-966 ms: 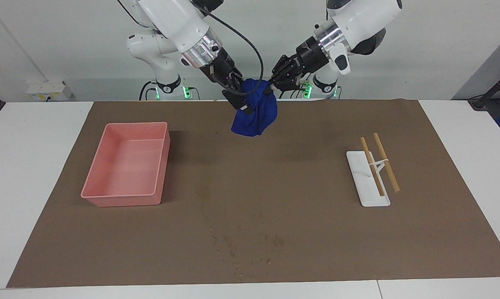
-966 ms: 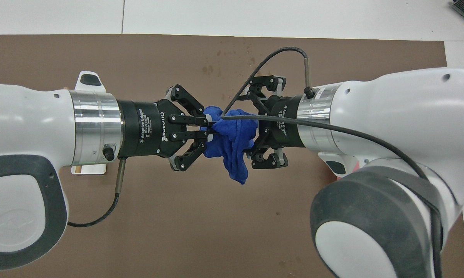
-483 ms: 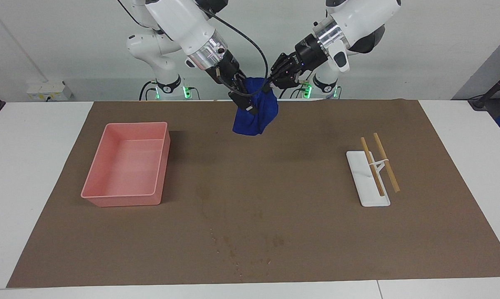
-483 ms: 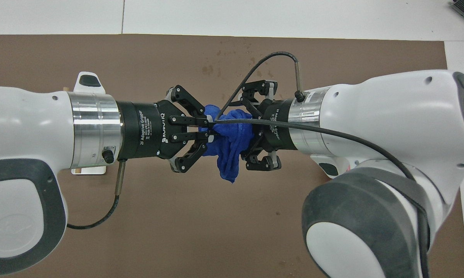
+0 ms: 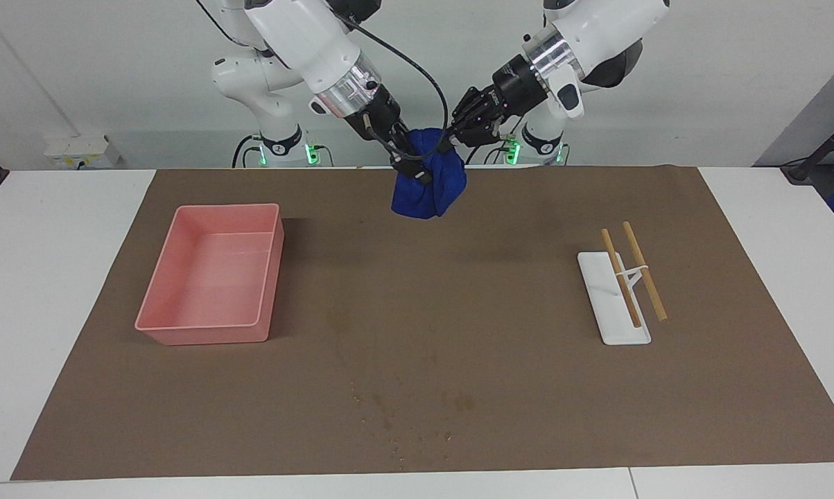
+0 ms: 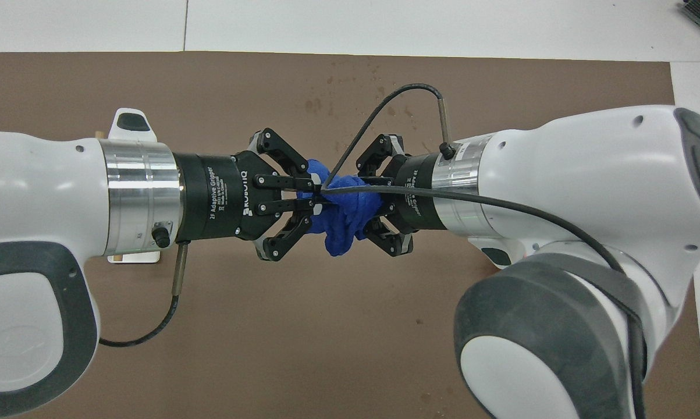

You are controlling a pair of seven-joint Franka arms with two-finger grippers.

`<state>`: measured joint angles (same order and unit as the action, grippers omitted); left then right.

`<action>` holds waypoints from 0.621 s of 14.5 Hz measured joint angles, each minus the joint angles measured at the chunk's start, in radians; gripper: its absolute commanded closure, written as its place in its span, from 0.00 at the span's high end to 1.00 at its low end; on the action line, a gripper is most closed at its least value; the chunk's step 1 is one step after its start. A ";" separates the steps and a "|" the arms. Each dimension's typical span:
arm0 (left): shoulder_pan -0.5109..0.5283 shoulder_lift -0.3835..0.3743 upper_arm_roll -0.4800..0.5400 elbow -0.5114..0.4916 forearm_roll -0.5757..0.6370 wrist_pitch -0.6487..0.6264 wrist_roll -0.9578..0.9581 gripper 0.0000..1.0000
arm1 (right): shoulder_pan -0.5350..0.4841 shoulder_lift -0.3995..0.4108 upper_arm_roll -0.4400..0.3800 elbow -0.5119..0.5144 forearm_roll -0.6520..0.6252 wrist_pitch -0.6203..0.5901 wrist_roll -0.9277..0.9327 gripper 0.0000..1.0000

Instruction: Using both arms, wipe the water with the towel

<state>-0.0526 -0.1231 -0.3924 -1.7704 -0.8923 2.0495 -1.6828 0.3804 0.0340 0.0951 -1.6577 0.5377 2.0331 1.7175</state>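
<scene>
The wet spot near the pink tray is on my right gripper's side. Next, my left gripper lets go of the towel (image 5: pixel 428 190) so my right gripper can wipe there.
The royal-blue towel (image 5: pixel 427 188) hangs bunched in the air between both grippers, over the middle of the brown mat. It also shows in the overhead view (image 6: pixel 341 224). My left gripper (image 5: pixel 451 141) (image 6: pixel 315 195) is shut on one top end of the towel. My right gripper (image 5: pixel 410 163) (image 6: pixel 374 201) has its fingers closed in on the other end. Dark wet spots (image 5: pixel 403 419) (image 6: pixel 338 87) lie on the mat, much farther from the robots than the towel.
A pink tray (image 5: pixel 209 326) stands on the mat toward the right arm's end. A white rack (image 5: pixel 607 315) holding two wooden sticks (image 5: pixel 644 272) stands toward the left arm's end. The brown mat (image 5: pixel 458 312) covers most of the white table.
The right gripper's fingers, wide open a second ago, have closed on the towel. The towel has bunched up shorter and the right gripper has come down a little.
</scene>
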 measured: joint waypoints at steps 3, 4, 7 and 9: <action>-0.001 0.000 -0.001 -0.002 0.000 0.000 0.000 0.45 | 0.000 -0.002 0.000 0.001 -0.011 -0.016 -0.063 0.00; -0.002 0.000 -0.001 -0.002 0.000 0.000 0.000 0.95 | 0.000 -0.004 0.000 0.001 -0.023 -0.019 -0.076 0.00; -0.002 -0.002 0.000 -0.001 0.000 0.001 -0.001 1.00 | 0.000 -0.006 0.000 0.001 -0.080 -0.028 -0.084 0.00; -0.002 -0.004 0.003 0.000 0.002 0.002 -0.001 1.00 | 0.000 -0.006 -0.001 0.001 -0.116 -0.027 -0.089 0.00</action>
<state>-0.0543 -0.1275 -0.3896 -1.7708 -0.8901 2.0515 -1.6840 0.3804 0.0282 0.0942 -1.6566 0.4221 2.0057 1.6288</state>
